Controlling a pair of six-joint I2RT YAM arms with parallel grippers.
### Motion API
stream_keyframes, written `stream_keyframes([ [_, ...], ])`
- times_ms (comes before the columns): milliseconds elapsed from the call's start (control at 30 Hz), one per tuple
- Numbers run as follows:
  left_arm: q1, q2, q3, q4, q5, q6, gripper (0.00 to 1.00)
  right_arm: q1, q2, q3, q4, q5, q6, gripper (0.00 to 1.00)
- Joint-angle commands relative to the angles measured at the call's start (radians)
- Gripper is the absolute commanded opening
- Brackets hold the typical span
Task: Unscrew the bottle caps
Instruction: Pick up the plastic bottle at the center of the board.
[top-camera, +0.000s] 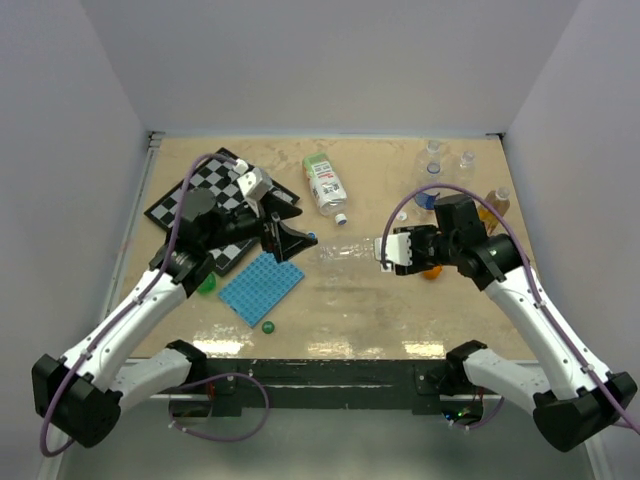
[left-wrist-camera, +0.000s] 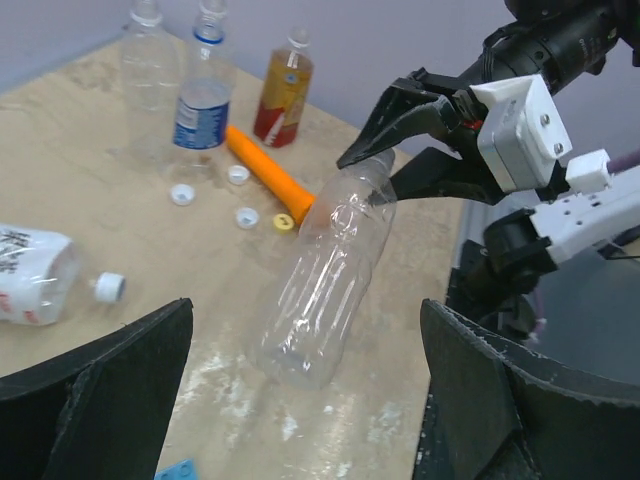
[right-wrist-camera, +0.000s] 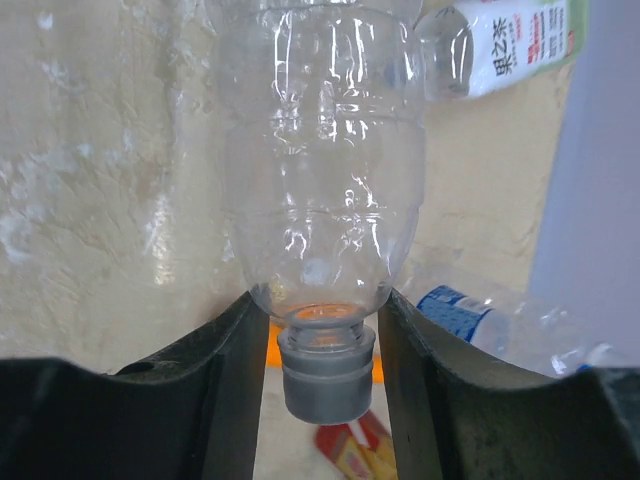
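Observation:
I hold the bottle's neck with my right gripper for now until my left gripper grips the body (top-camera: 350, 249), because the clear bottle's base (top-camera: 326, 250) points toward my open left gripper.
A clear plastic bottle (top-camera: 350, 250) with a grey cap (right-wrist-camera: 322, 372) hangs tilted over the table's middle. My right gripper (top-camera: 390, 250) is shut on its neck and shoulder. In the right wrist view the cap sits between the fingers (right-wrist-camera: 225, 380), still on the neck. In the left wrist view the bottle (left-wrist-camera: 325, 280) slants down from the right gripper (left-wrist-camera: 385, 150). My left gripper (top-camera: 285, 240) is wide open and empty, its fingers either side of the bottle's base without touching it (left-wrist-camera: 305, 340). A white-labelled bottle (top-camera: 325, 182) lies behind, its white cap (top-camera: 341, 216) on.
Capless bottles (top-camera: 433, 155) and an amber one (top-camera: 497, 203) stand at the back right. Loose white caps (left-wrist-camera: 182, 194) and a yellow one (left-wrist-camera: 284, 222) lie by an orange carrot toy (left-wrist-camera: 270, 175). A chessboard (top-camera: 190, 195) and blue baseplate (top-camera: 260, 285) lie left; a green cap (top-camera: 268, 326) lies near the front.

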Motion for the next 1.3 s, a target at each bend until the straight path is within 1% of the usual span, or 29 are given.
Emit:
stream_keyframes([
  [0, 0.003, 0.13, 0.094, -0.031, 0.197, -0.138, 1.0, 0.004, -0.029, 0.007, -0.071, -0.098, -0.34, 0.0],
  [33, 0.0, 0.161, 0.105, -0.04, 0.229, -0.151, 1.0, 0.007, -0.034, 0.007, -0.074, -0.12, -0.369, 0.0],
  [100, -0.022, 0.212, 0.123, -0.064, 0.249, -0.159, 1.0, 0.016, -0.039, 0.007, -0.067, -0.169, -0.403, 0.0],
  [200, -0.101, 0.279, 0.143, -0.072, 0.258, -0.154, 1.0, 0.027, -0.037, 0.023, -0.05, -0.206, -0.411, 0.0],
  [333, -0.184, 0.381, 0.197, -0.178, 0.243, -0.09, 1.0, 0.03, -0.043, 0.058, -0.04, -0.249, -0.403, 0.0],
  [367, -0.191, 0.401, 0.198, -0.177, 0.269, -0.09, 1.0, 0.03, -0.048, 0.063, -0.044, -0.263, -0.401, 0.0],
  [467, -0.214, 0.438, 0.182, -0.103, 0.376, -0.126, 1.0, 0.03, -0.057, 0.063, -0.03, -0.269, -0.394, 0.0],
  [500, -0.224, 0.45, 0.186, -0.069, 0.389, -0.123, 0.99, 0.03, -0.062, 0.06, -0.021, -0.264, -0.389, 0.0],
  [567, -0.237, 0.459, 0.192, -0.074, 0.406, -0.119, 0.97, 0.031, -0.066, 0.055, -0.013, -0.261, -0.382, 0.0],
  [600, -0.24, 0.465, 0.195, -0.078, 0.404, -0.117, 0.93, 0.031, -0.066, 0.05, -0.011, -0.264, -0.382, 0.0],
  [667, -0.244, 0.471, 0.204, -0.122, 0.395, -0.096, 0.89, 0.031, -0.068, 0.044, -0.01, -0.269, -0.378, 0.0],
  [800, -0.25, 0.485, 0.22, -0.184, 0.346, -0.059, 0.75, 0.031, -0.071, 0.038, -0.011, -0.287, -0.374, 0.0],
  [900, -0.25, 0.491, 0.232, -0.232, 0.294, -0.03, 0.56, 0.033, -0.074, 0.037, -0.019, -0.324, -0.368, 0.0],
  [967, -0.25, 0.493, 0.235, -0.259, 0.268, -0.01, 0.39, 0.031, -0.078, 0.036, -0.022, -0.347, -0.363, 0.02],
  [1033, -0.25, 0.482, 0.234, -0.298, 0.243, 0.021, 0.24, 0.033, -0.089, 0.033, -0.025, -0.367, -0.355, 0.08],
  [1067, -0.252, 0.475, 0.226, -0.305, 0.233, 0.032, 0.15, 0.031, -0.095, 0.03, -0.027, -0.376, -0.349, 0.13],
  [1100, -0.25, 0.462, 0.212, -0.308, 0.219, 0.044, 0.12, 0.033, -0.1, 0.026, -0.03, -0.385, -0.342, 0.18],
  [1167, -0.25, 0.419, 0.162, -0.289, 0.194, 0.071, 0.09, 0.031, -0.114, 0.018, -0.03, -0.411, -0.325, 0.36],
  [1200, -0.252, 0.386, 0.13, -0.267, 0.17, 0.084, 0.08, 0.033, -0.117, 0.017, -0.03, -0.422, -0.311, 0.47],
  [1267, -0.252, 0.32, 0.07, -0.243, 0.118, 0.12, 0.06, 0.033, -0.135, 0.021, -0.013, -0.441, -0.229, 0.67],
])
